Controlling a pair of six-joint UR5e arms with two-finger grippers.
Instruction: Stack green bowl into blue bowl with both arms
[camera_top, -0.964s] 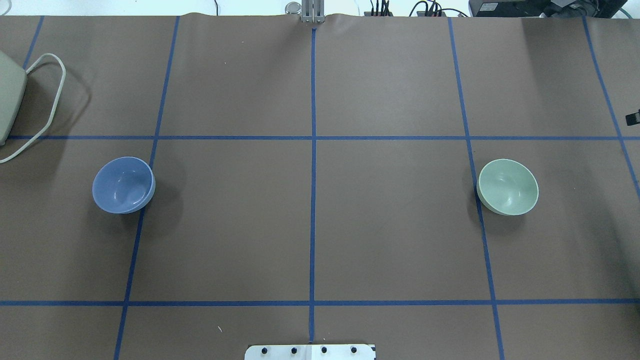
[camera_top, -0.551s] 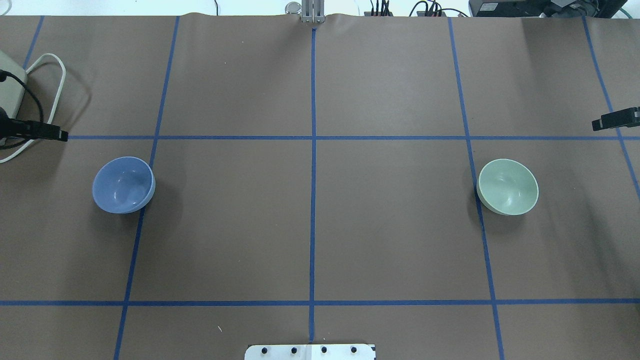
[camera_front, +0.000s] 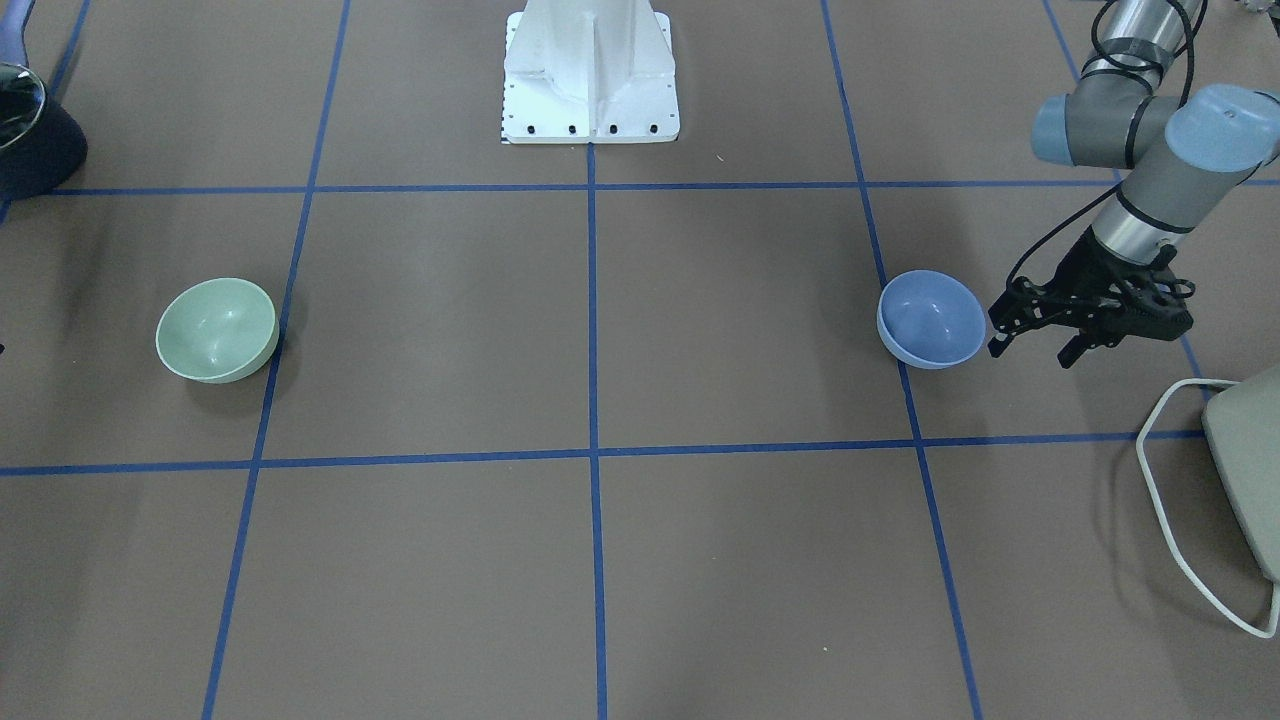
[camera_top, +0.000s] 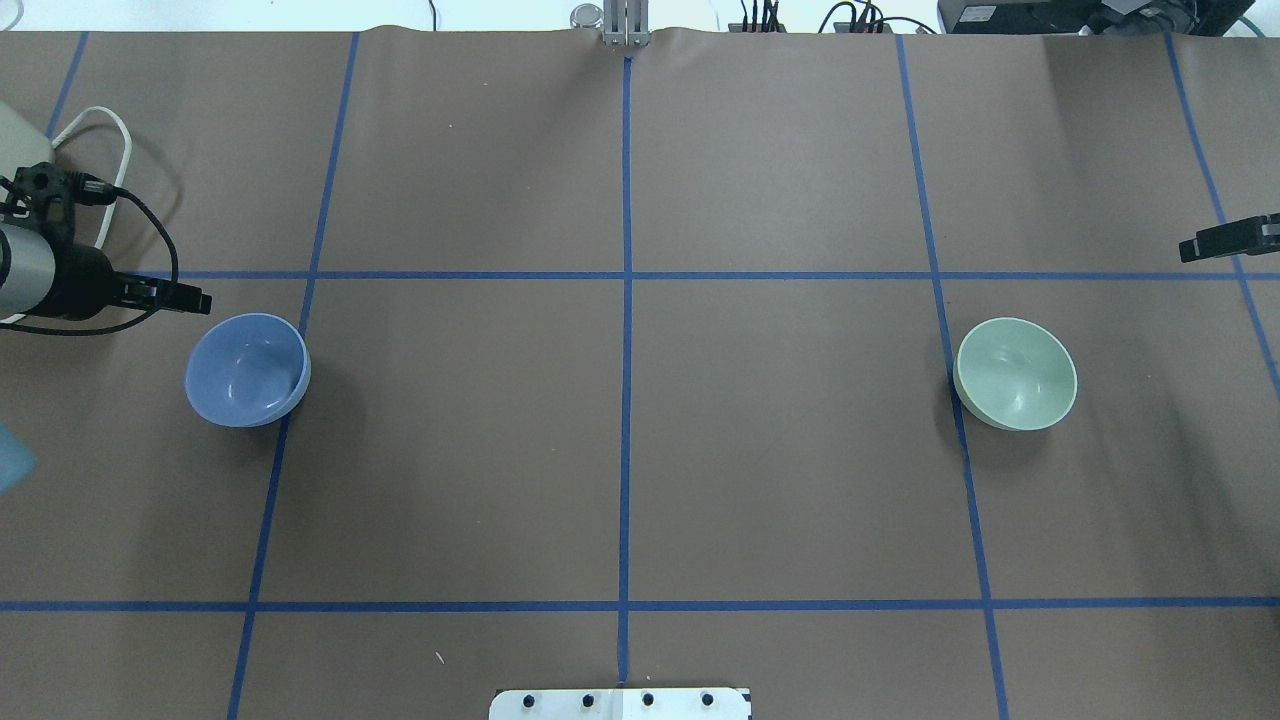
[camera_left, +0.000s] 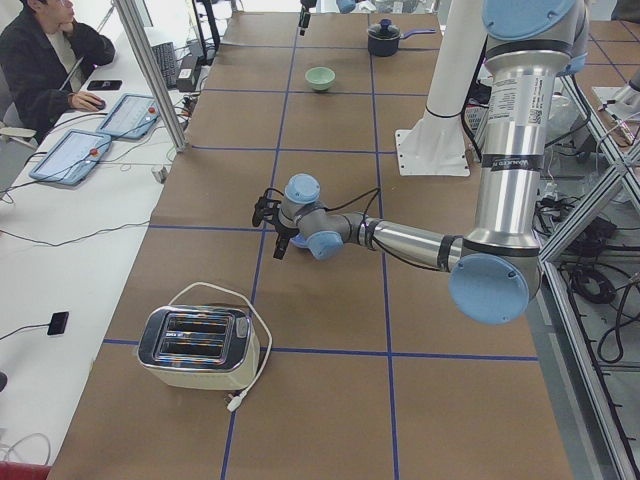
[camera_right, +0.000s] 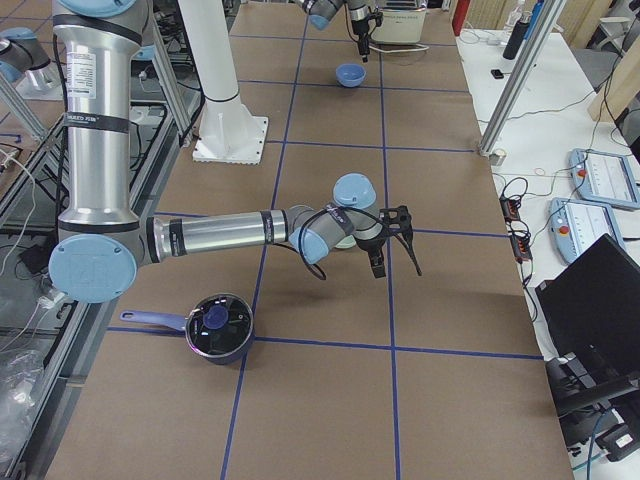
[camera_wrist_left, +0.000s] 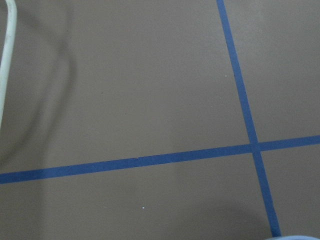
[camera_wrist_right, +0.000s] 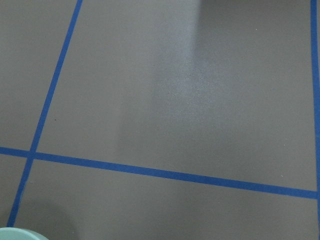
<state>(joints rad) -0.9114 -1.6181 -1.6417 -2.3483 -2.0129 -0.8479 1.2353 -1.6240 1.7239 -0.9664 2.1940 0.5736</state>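
Observation:
The empty blue bowl (camera_front: 931, 319) has the same shape as the green bowl (camera_front: 217, 331), so the green bowl will sit deep inside, rim near rim, when the robot lowers it in.
The blue bowl (camera_top: 246, 370) stands upright at the table's left, the green bowl (camera_top: 1016, 374) upright at the right, far apart. My left gripper (camera_front: 1030, 350) is open and empty, just outside the blue bowl (camera_front: 931, 318), level with its rim and apart from it; it also shows in the overhead view (camera_top: 185, 298). My right gripper (camera_top: 1215, 243) only reaches in at the right edge, beyond and to the right of the green bowl. In the right side view its fingers (camera_right: 378, 268) stand spread and empty. The wrist views show only bowl rims.
A toaster (camera_left: 200, 348) with a white cord lies at the far left end, behind my left gripper. A dark pot with a lid (camera_right: 218, 328) sits near the robot's side at the right end. The white pedestal (camera_front: 590, 70) stands at the middle.
My left arm has come in from the left edge and moved right, up to the blue bowl. My right gripper has reached in a little from the right edge. Both bowls are unmoved.

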